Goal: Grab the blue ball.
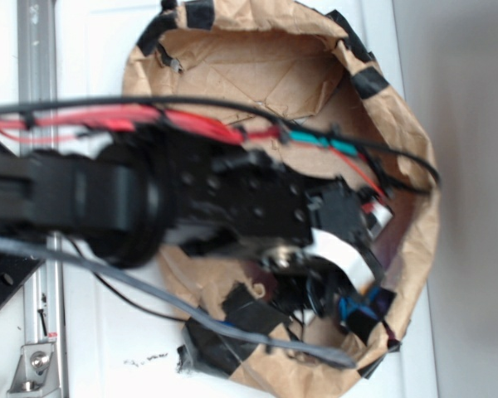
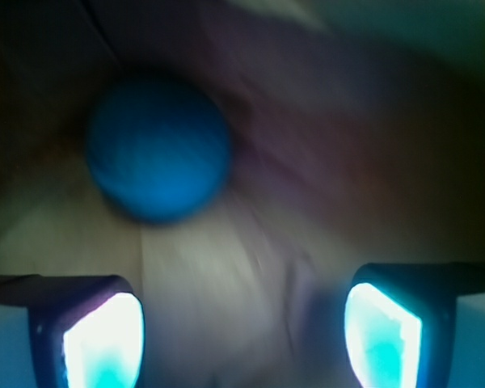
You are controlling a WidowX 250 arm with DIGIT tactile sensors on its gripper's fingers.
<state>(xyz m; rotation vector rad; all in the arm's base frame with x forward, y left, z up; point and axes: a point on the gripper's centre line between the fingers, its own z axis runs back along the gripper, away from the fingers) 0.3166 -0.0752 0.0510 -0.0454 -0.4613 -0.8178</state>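
My gripper's wide-open fingers have only clear paper (image 2: 198, 267) between them and the blue ball (image 2: 158, 148), so I keep moving toward the ball until it is between them, then close.
The blue ball (image 2: 158, 153) is a round teal-blue ball lying on crumpled brown paper, up and to the left in the wrist view. My gripper (image 2: 242, 331) is open. Its two fingertips (image 2: 101, 339) glow at the bottom corners of that view, and only bare paper lies between them. The ball is ahead of the fingers, nearer the left one, and touches neither. In the exterior view my black arm (image 1: 232, 195) reaches from the left over the paper bowl, and I cannot make out the ball beneath it.
The brown paper bowl (image 1: 415, 166) has raised crumpled walls patched with black tape (image 1: 369, 81). A red cable (image 1: 191, 124) with a teal sleeve (image 1: 315, 139) runs along the arm. A metal rail (image 1: 37, 66) stands at the left on the white table.
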